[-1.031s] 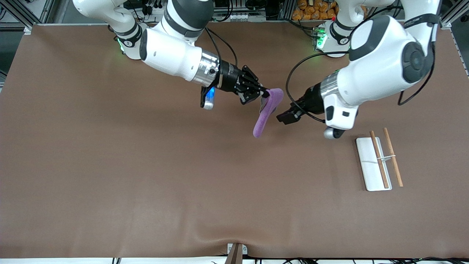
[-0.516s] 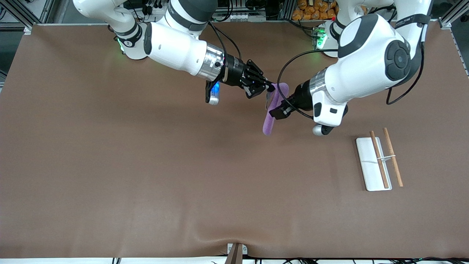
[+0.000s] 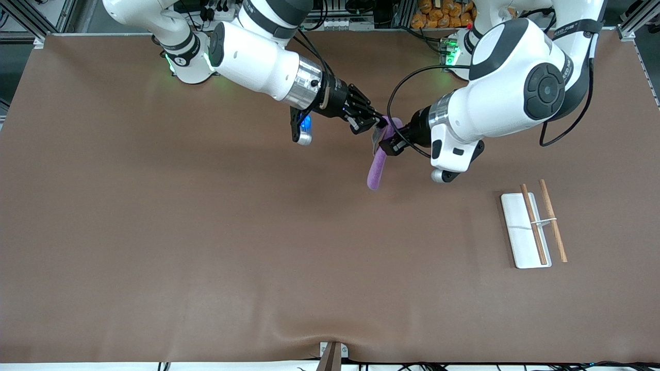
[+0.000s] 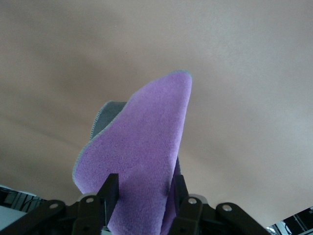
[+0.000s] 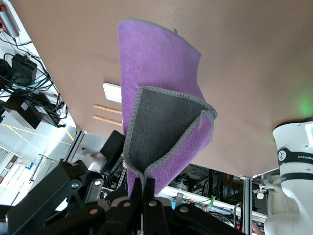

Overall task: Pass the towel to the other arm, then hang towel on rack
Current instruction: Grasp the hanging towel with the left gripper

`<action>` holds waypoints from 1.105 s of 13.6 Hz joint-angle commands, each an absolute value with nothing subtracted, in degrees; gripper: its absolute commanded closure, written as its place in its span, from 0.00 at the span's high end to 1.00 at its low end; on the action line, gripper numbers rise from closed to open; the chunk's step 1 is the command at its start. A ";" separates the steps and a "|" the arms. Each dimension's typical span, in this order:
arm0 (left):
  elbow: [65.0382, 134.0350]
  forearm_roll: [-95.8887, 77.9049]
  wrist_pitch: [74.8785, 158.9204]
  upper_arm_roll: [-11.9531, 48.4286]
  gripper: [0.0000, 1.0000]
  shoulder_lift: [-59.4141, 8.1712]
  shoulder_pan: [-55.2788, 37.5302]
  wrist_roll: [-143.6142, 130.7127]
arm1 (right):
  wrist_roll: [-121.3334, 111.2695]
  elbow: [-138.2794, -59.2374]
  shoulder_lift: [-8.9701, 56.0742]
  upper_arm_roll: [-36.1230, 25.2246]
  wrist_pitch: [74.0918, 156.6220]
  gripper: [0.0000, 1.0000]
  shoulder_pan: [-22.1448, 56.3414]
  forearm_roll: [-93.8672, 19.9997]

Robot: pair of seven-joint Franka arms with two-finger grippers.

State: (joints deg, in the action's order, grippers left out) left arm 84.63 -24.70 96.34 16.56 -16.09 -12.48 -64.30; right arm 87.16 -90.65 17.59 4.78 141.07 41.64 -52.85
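The rack (image 3: 533, 229) is on the left gripper's side while the right gripper is pinching the towel, so the robot's left gripper should clamp the towel (image 3: 390, 128) before the right gripper lets go.
The purple towel (image 3: 376, 168) hangs in the air over the table's middle, folded so its grey reverse (image 5: 161, 132) shows. My right gripper (image 3: 378, 125) is shut on the towel's upper edge, fingers pinched tight (image 5: 143, 183). My left gripper (image 3: 390, 144) has come in from the left arm's end just below that grip. Its two fingers stand apart, one on each side of the towel (image 4: 142, 142), and my left gripper (image 4: 144, 191) is open around it. The rack (image 3: 533, 224), a white base with two wooden rods, lies toward the left arm's end, nearer the front camera.
Brown cloth covers the whole table (image 3: 206, 232). A small clamp (image 3: 331, 355) sits at the table's front edge. A black cable (image 3: 399, 98) loops off the left arm's wrist. The rack (image 5: 111, 93) also shows in the right wrist view.
My left gripper has moved in toward the right gripper and come around the hanging towel, its fingers narrowing. The right arm has carried the towel slightly toward the left arm's end.
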 commanded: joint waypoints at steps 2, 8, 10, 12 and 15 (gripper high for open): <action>83.76 -23.73 93.52 16.52 0.31 -15.73 -12.74 -65.13 | 87.19 -88.60 18.72 4.39 140.98 0.00 42.19 -52.29; 83.32 -23.47 93.25 16.17 0.00 -15.56 -11.87 -64.08 | 87.36 -88.33 18.72 4.39 140.98 0.00 42.19 -52.29; 83.32 -23.47 93.16 15.73 0.00 -15.03 -10.82 -62.50 | 87.62 -88.33 18.72 4.39 140.98 0.00 42.19 -52.47; 83.32 -23.47 92.99 15.82 0.00 -14.85 -7.93 -59.78 | 88.85 -88.42 18.81 4.39 140.54 0.99 42.10 -52.65; 83.50 -23.20 91.59 15.64 0.00 -15.82 -2.74 -51.36 | 89.21 -88.33 18.72 4.31 140.54 1.00 42.01 -52.21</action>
